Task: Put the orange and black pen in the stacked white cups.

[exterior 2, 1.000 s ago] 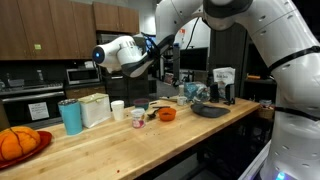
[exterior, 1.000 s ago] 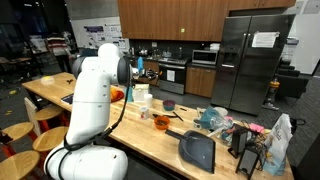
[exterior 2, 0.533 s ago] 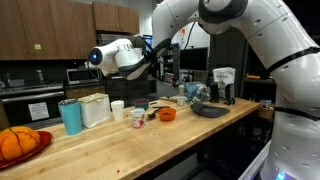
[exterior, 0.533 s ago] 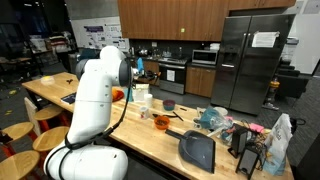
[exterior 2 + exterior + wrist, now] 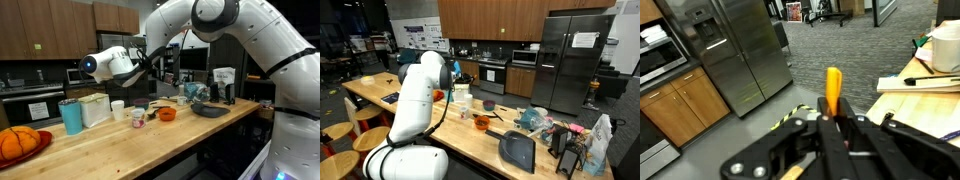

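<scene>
The pen's orange end pokes out free beyond my fingers, above the open stacked white cups, so my gripper goes on down until it meets the cups before it lets go.
In the wrist view the orange and black pen stands between my gripper's black fingers, which are shut on it; its orange end sticks out past the fingertips. In an exterior view my gripper hangs in the air above the back left part of the wooden table, up and to the left of the stacked white cups. The cups also show in an exterior view, next to the arm. The pen is too small to make out in both exterior views.
On the wooden table stand a teal cup, a white container, a small cup, an orange bowl and a black dustpan. An orange pumpkin sits on a red tray at the left end.
My gripper has swung to the left and slightly down with the pen still in it. Things on the table have not moved.
</scene>
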Controlling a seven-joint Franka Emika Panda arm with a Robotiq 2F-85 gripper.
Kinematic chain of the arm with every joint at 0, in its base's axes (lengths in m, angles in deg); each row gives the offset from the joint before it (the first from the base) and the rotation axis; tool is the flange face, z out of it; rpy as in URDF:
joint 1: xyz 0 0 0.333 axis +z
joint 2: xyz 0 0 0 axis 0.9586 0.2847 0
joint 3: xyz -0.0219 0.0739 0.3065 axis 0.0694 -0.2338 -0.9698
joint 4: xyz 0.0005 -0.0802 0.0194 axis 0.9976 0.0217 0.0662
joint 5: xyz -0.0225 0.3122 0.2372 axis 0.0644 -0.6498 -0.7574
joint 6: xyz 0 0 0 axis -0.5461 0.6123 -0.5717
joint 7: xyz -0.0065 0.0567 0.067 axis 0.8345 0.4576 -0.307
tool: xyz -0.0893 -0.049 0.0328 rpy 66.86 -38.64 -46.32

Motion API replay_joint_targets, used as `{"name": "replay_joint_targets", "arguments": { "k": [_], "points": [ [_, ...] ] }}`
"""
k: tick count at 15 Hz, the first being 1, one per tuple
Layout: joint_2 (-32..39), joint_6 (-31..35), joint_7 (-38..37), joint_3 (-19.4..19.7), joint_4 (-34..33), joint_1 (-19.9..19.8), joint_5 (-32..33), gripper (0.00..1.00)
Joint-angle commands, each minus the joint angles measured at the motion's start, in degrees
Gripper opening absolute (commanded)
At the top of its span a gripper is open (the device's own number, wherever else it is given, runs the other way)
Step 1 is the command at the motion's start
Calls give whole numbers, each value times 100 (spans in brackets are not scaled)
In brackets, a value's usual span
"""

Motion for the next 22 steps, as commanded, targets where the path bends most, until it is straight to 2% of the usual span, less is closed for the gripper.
{"name": "replay_joint_targets", "arguments": {
  "k": [1, 22],
  "points": [
    [260, 203, 164, 161, -301, 89, 158, 3],
    [720, 465, 184, 233, -341, 266, 95, 3]
  ]
}}
